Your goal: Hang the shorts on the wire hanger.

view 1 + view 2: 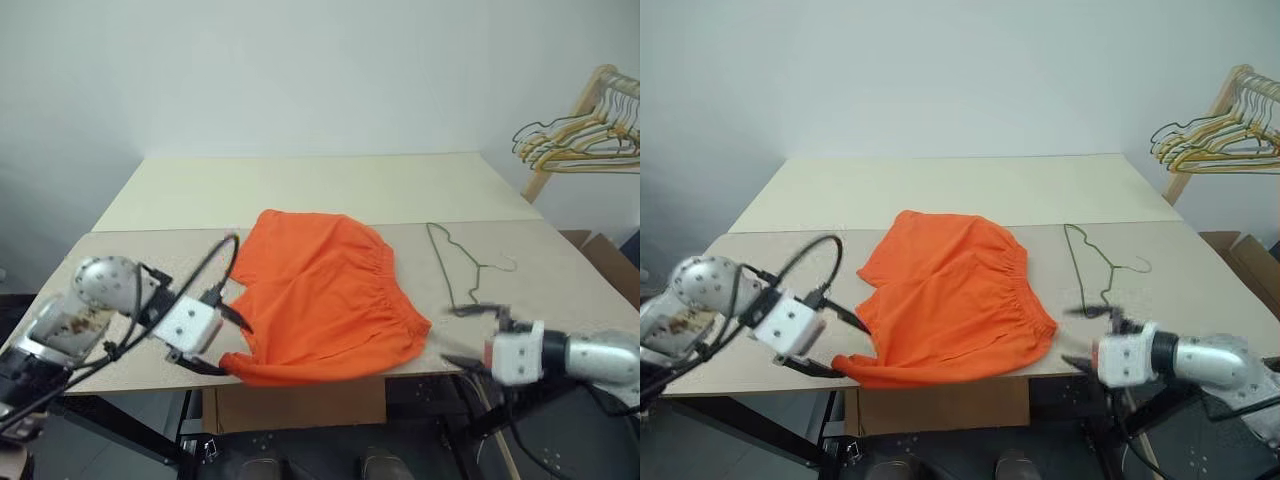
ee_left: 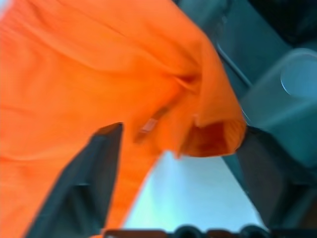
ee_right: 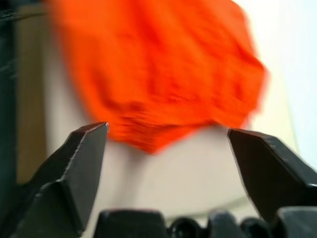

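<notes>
Gathered puckers (image 1: 388,262) run along the orange edge. I expect the shorts' waistband (image 1: 409,297) will spread open around the wire hanger when I push the hanger in.
The bright orange shorts (image 1: 320,295) lie flat on the near table, waistband toward the right, one leg's corner hanging over the front edge. The thin wire hanger (image 1: 455,270) lies on the table just right of them, hook pointing right. My left gripper (image 1: 228,342) is open at the shorts' front left corner; in the left wrist view the folded hem (image 2: 208,134) sits between the spread fingers (image 2: 84,183). My right gripper (image 1: 462,338) is open at the front edge, near the hanger's near end, and faces the shorts (image 3: 158,74) with nothing between its fingers (image 3: 79,163).
A paler second table (image 1: 310,185) adjoins at the back. A wooden rack with a bunch of gold-yellow hangers (image 1: 585,135) stands at the back right. A cardboard box (image 1: 605,262) sits beside the right edge, and cardboard (image 1: 300,405) hangs under the front edge.
</notes>
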Controlling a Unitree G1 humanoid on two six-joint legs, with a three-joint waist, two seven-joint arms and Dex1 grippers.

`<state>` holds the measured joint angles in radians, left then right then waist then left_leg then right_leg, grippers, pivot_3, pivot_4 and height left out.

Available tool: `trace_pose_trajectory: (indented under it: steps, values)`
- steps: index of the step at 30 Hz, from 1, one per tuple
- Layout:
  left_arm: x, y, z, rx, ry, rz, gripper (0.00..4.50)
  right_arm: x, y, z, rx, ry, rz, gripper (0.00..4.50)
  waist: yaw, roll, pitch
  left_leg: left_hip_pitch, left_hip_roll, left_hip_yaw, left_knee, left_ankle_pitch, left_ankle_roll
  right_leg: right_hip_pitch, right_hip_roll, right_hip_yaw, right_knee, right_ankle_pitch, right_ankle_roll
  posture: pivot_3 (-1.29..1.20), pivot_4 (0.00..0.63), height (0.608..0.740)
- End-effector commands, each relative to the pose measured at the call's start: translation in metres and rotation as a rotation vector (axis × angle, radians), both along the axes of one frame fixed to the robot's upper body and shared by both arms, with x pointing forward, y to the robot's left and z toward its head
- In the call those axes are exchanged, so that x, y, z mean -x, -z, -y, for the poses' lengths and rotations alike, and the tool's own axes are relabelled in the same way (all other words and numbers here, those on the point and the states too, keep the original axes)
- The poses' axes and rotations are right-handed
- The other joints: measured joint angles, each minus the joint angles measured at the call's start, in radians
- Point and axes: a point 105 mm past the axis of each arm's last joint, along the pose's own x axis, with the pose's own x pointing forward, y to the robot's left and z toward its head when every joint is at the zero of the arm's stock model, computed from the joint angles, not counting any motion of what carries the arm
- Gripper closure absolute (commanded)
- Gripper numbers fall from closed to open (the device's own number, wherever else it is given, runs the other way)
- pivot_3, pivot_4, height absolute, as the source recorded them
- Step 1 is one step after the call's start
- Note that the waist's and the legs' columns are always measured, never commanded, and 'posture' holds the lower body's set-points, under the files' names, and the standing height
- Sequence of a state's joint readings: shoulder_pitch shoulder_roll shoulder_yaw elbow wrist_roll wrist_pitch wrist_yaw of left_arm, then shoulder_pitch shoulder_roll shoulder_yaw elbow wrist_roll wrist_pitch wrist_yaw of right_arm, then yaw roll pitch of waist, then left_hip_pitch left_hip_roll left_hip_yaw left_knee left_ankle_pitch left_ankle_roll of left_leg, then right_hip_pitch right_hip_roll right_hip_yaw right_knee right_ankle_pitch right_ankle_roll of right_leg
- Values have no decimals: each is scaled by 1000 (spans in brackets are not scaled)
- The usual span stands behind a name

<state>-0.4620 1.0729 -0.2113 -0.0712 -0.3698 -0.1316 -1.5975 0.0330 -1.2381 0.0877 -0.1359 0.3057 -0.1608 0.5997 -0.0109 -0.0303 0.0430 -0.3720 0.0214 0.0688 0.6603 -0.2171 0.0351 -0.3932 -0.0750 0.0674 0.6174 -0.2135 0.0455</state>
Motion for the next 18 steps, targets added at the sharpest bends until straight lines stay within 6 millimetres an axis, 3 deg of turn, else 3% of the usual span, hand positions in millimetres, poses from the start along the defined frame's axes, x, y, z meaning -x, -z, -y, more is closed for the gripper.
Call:
trace_pose_trajectory:
  steps: [1, 4, 9, 17, 18]
  values:
    - [-5, -38, 14, 221, -51, -82, 323, -31, -19, 29, -160, 406, -89, 0, 3, 0, 0, 0, 0, 0, 0, -1, -1, 0, 0, -1, 0, 0, 0, 90, 0, 740]
    - [-10, -58, 27, 370, -102, -177, 323, -47, -12, 36, -222, 644, -224, 0, 6, -1, 0, 0, -1, 0, 0, -2, -4, -1, 0, -2, 0, 0, 1, 82, 0, 740]
    - [-7, -70, 43, 465, -88, -258, 323, -68, 18, 55, -242, 932, -401, 0, 2, -1, -1, -11, -5, 0, 1, 2, 3, -13, 2, -1, 6, 0, 1, 80, 0, 740]
    - [-11, -72, 52, 520, -95, -266, 323, -76, 70, 82, -216, 1170, -610, 0, 6, -2, -2, -30, -8, 1, 1, 2, 3, -31, 6, -1, 7, 7, 1, 96, 0, 740]
    - [-11, -72, 51, 521, -96, -267, 286, -76, 72, 81, -231, 1167, -636, 360, 5, -3, -2, -30, -7, 1, 1, 2, 3, -30, 6, -1, 6, 7, 1, 102, 0, 740]
